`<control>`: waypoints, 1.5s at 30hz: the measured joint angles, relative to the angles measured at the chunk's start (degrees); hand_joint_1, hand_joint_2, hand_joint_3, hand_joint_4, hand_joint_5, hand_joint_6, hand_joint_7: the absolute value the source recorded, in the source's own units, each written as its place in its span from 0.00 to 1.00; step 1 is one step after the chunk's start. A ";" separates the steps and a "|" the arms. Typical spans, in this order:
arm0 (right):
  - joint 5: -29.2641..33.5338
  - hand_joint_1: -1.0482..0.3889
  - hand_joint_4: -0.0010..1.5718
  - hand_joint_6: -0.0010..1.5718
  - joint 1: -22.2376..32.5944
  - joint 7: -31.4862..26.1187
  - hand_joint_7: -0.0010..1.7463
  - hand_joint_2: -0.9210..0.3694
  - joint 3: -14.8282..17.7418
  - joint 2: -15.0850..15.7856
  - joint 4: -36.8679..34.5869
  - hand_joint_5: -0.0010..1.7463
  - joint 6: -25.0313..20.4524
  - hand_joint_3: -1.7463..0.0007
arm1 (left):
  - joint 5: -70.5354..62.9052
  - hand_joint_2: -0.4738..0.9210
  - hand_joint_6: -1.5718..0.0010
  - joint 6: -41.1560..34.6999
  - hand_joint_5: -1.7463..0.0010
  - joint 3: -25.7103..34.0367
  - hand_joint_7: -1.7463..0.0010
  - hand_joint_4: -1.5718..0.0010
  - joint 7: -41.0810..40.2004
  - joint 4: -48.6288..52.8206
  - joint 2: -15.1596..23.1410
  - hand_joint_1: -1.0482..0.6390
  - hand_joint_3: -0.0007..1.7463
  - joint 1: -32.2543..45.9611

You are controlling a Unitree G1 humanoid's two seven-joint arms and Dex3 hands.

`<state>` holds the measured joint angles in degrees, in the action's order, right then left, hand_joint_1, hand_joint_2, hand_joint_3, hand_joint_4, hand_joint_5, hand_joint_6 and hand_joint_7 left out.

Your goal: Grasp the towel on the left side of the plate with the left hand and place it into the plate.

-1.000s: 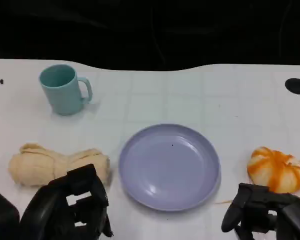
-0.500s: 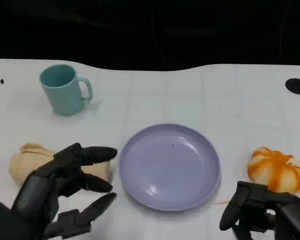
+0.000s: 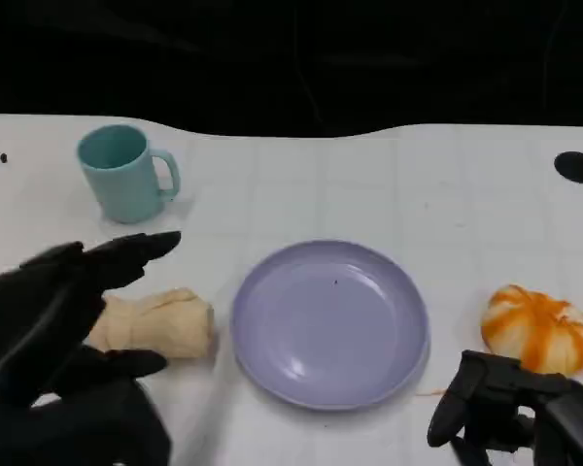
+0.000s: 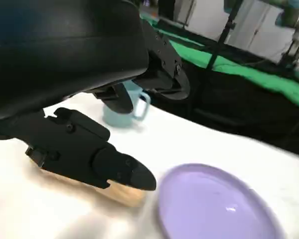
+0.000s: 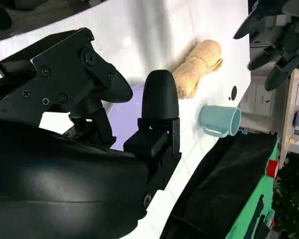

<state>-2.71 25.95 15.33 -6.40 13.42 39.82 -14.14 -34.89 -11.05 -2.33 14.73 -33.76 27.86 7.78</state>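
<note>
I expect the rolled beige towel [image 3: 172, 325] to stay rolled and fairly straight when I lift it by its middle, because a snug wrap [image 5: 196, 62] squeezes it there.
The rolled beige towel [image 3: 160, 324] lies on the white table just left of the lavender plate [image 3: 330, 323]. My left hand [image 3: 53, 320] hovers above the towel's left half with its fingers spread apart, holding nothing, and hides that end. In the left wrist view the towel [image 4: 122, 191] shows under the fingers [image 4: 89, 154], with the plate [image 4: 214, 206] beside it. The right wrist view shows the towel [image 5: 198, 66] and my left hand [image 5: 276, 37] over it. My right hand [image 3: 520, 413] rests at the front right, fingers curled in, empty.
A teal mug [image 3: 124, 173] stands behind the towel, to the back left. An orange and white pumpkin-shaped thing [image 3: 537, 328] sits right of the plate, close to my right hand. The table's far edge meets a black backdrop.
My left hand has opened its fingers and risen forward over the towel's left end, now covering it. The towel, plate and right hand have not moved.
</note>
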 measured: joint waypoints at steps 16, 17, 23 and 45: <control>-0.21 0.73 0.46 0.38 0.28 -0.10 0.87 0.28 -0.02 0.02 1.26 1.00 -0.67 0.33 | -19.14 0.95 0.80 -1.92 0.90 -11.14 1.00 0.78 6.98 19.74 2.14 0.29 0.00 -13.56; -0.19 0.72 0.47 0.38 0.35 -0.17 0.87 0.28 -0.02 0.02 1.32 1.00 -0.75 0.33 | -19.19 0.95 0.80 -1.95 0.92 -11.49 1.00 0.78 7.16 20.90 2.12 0.30 0.00 -14.12; -0.11 0.72 0.47 0.38 0.39 -0.29 0.86 0.29 -0.10 0.04 1.42 1.00 -1.09 0.32 | -19.09 0.95 0.79 -1.40 0.95 -15.05 0.99 0.74 5.53 36.48 0.62 0.31 0.00 -19.66; 0.49 0.72 0.46 0.39 -0.13 -1.01 0.85 0.26 -1.14 -0.26 2.40 1.00 -3.73 0.36 | -11.45 1.00 0.59 14.24 0.00 -17.88 0.03 0.45 -25.18 65.73 -4.41 0.50 0.14 -27.41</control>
<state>-2.22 25.82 14.32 -7.54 13.16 42.22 -17.86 -46.34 3.19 -20.21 -10.45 31.96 23.45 -19.62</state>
